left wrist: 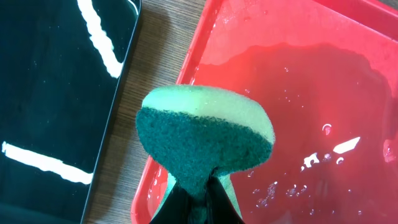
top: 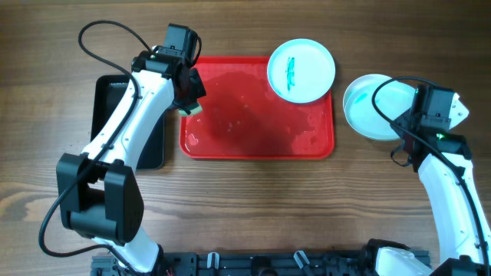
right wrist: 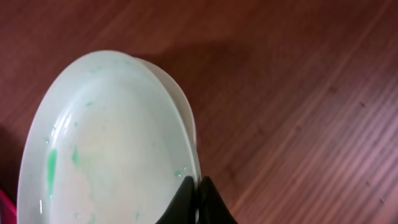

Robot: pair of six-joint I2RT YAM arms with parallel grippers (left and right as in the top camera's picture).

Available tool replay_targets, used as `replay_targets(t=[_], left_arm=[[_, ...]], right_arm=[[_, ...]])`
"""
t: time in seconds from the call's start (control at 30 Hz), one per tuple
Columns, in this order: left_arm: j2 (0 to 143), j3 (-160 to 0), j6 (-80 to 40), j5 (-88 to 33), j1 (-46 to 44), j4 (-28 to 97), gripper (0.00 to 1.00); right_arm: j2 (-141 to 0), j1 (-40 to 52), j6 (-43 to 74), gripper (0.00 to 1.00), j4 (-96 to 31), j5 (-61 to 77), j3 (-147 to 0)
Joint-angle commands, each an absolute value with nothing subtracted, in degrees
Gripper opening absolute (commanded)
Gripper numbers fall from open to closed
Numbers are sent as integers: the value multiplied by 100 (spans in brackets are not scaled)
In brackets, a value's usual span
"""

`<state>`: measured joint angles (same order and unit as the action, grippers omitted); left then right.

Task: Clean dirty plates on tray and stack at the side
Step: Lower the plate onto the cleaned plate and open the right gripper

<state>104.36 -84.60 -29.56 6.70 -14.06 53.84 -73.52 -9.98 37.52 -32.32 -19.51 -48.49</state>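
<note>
The aqua plate (top: 374, 109) is hanging face up above the pale plate (right wrist: 180, 99), so the robot's right gripper should go on lowering it until it sits there, then let go of the aqua plate's rim.
The red tray (top: 253, 115) lies mid-table with water pooled on it; it also shows in the left wrist view (left wrist: 311, 81). A pale plate (top: 302, 70) with a green smear sits on its far right corner. My left gripper (top: 188, 96) (left wrist: 199, 202) is shut on a green and yellow sponge (top: 192, 110) (left wrist: 205, 137), held above the tray's left rim. Right of the tray, my right gripper (top: 404, 119) (right wrist: 199, 185) is shut on the rim of a pale aqua plate (top: 391, 100) (right wrist: 106, 137) with faint green specks. That plate lies over another pale plate (top: 357, 103) (right wrist: 183, 99) on the table.
A narrow black tray (top: 107, 100) (left wrist: 50, 93) lies left of the red tray, with a strip of bare wood between them. My left arm reaches over it. Wooden table surrounds everything.
</note>
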Motion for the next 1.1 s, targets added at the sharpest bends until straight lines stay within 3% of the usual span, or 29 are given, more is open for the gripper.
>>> replay_targets(t=[0.0,0.57,0.93,1.07], left_arm=[[10481,-8473,-2869,620,-1402,5424,4],[10481,-8473,-2871,620,-1402,5516,4],[10481,-8473,-2869,622,-1402,5516,4],[10481,-8473,-2869,620,-1402,5516,4]], right_arm=[[-7478,-1022,3594,4,-2847,-1890,-4709],[-9080,-1022,3599,4,-1509,-1806,-4685],[-9376,-1022,3616,4,-1675,-1981,-4685],[-9376,-1022,3607,9,-1789,-2200,-4685]])
